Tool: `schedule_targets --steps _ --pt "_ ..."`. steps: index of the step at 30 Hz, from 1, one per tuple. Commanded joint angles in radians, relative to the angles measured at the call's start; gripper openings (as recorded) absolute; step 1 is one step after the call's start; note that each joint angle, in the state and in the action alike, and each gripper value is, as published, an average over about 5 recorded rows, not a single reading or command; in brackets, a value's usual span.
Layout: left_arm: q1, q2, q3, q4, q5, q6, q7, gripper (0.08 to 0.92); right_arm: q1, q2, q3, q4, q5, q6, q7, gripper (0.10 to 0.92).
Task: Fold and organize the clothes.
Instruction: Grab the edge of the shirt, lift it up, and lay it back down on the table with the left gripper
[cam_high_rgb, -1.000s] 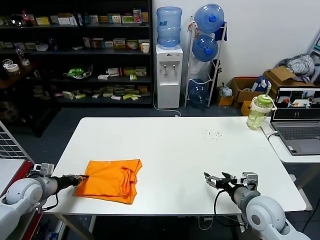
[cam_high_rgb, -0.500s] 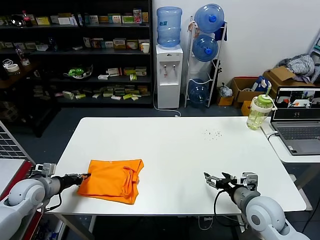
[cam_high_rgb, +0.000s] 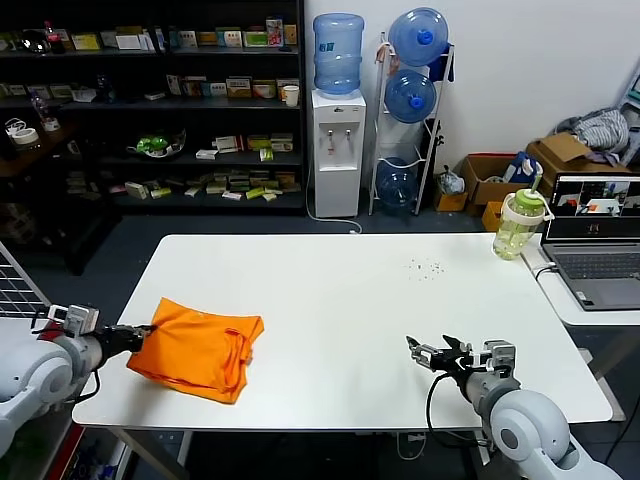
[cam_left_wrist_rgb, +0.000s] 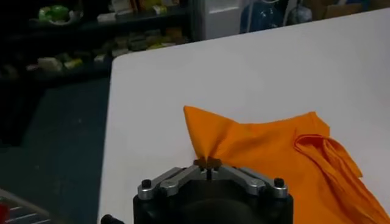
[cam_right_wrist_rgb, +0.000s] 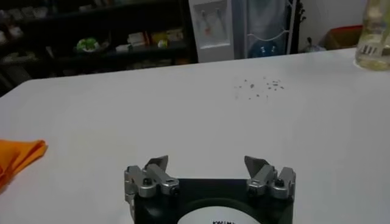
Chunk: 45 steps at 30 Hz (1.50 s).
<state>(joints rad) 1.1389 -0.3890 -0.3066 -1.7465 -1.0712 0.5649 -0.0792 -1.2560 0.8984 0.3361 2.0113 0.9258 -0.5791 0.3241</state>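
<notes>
My left gripper should swing the held corner over toward the table's middle (cam_high_rgb: 335, 335) and lay it flat, because the orange T-shirt (cam_high_rgb: 200, 350) lies wrinkled near the table's edge.
The bright orange T-shirt (cam_high_rgb: 196, 349) lies folded on the white table (cam_high_rgb: 350, 290) near its front left corner. No lettering shows. My left gripper (cam_high_rgb: 143, 330) is shut on the shirt's left corner and lifts it slightly. In the left wrist view the fingertips (cam_left_wrist_rgb: 208, 163) pinch a raised peak of the orange T-shirt (cam_left_wrist_rgb: 274, 152). My right gripper (cam_high_rgb: 424, 353) is open and empty low over the table's front right part, far from the shirt. In the right wrist view it (cam_right_wrist_rgb: 207, 164) is open over bare table, with a shirt edge (cam_right_wrist_rgb: 18, 155) far off.
A green water bottle (cam_high_rgb: 521, 224) stands at the table's far right corner, beside a laptop (cam_high_rgb: 595, 240) on a side table. Small dark specks (cam_high_rgb: 427, 266) lie on the table. Shelves and a water dispenser (cam_high_rgb: 336, 130) stand behind.
My left gripper has pulled the shirt to the left and a little away from the front edge, lifting its corner. The right arm has moved only slightly.
</notes>
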Motion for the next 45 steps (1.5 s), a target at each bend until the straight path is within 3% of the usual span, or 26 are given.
schedule_targets --steps 1,8,13,19,22,25,28,33,39,45 --pt "0.045 0.146 -0.11 0.073 0.02 0.005 -0.087 0.098 0.01 0.008 0.004 -0.005 -0.079 0.034 -0.042 0.823" --pt "0.025 0.236 -0.109 0.136 0.007 0.008 -0.078 0.098 0.035 0.018 -0.008 -0.024 -0.079 0.045 -0.055 0.823" --pt "0.016 0.27 -0.092 0.095 -0.06 0.038 -0.104 0.098 0.051 0.03 -0.02 -0.035 -0.079 0.046 -0.057 0.823" --pt "0.016 0.206 -0.08 -0.106 -0.297 0.066 -0.278 0.098 0.051 0.041 -0.021 -0.033 -0.086 0.041 -0.05 0.823" --pt "-0.038 0.099 -0.023 -0.227 -0.5 0.06 -0.39 0.098 0.039 0.05 -0.013 -0.025 -0.096 0.034 -0.038 0.823" --pt "-0.214 -0.109 0.181 -0.302 -0.603 0.043 -0.519 0.098 0.01 0.058 0.005 -0.01 -0.103 0.023 -0.016 0.823" --pt "-0.407 -0.339 0.42 -0.261 -0.625 0.032 -0.636 0.098 -0.033 0.064 0.031 0.008 -0.108 0.01 0.003 0.823" --pt "-0.614 -0.652 0.628 -0.07 -0.582 0.02 -0.683 0.098 -0.103 0.078 0.085 0.037 -0.106 -0.005 0.026 0.823" --pt "-0.695 -0.809 0.707 0.075 -0.528 0.018 -0.693 0.098 -0.152 0.082 0.129 0.055 -0.103 -0.007 0.028 0.823" --pt "-0.706 -0.851 0.733 0.121 -0.498 0.017 -0.695 0.098 -0.147 0.087 0.127 0.051 -0.1 -0.006 0.027 0.823"
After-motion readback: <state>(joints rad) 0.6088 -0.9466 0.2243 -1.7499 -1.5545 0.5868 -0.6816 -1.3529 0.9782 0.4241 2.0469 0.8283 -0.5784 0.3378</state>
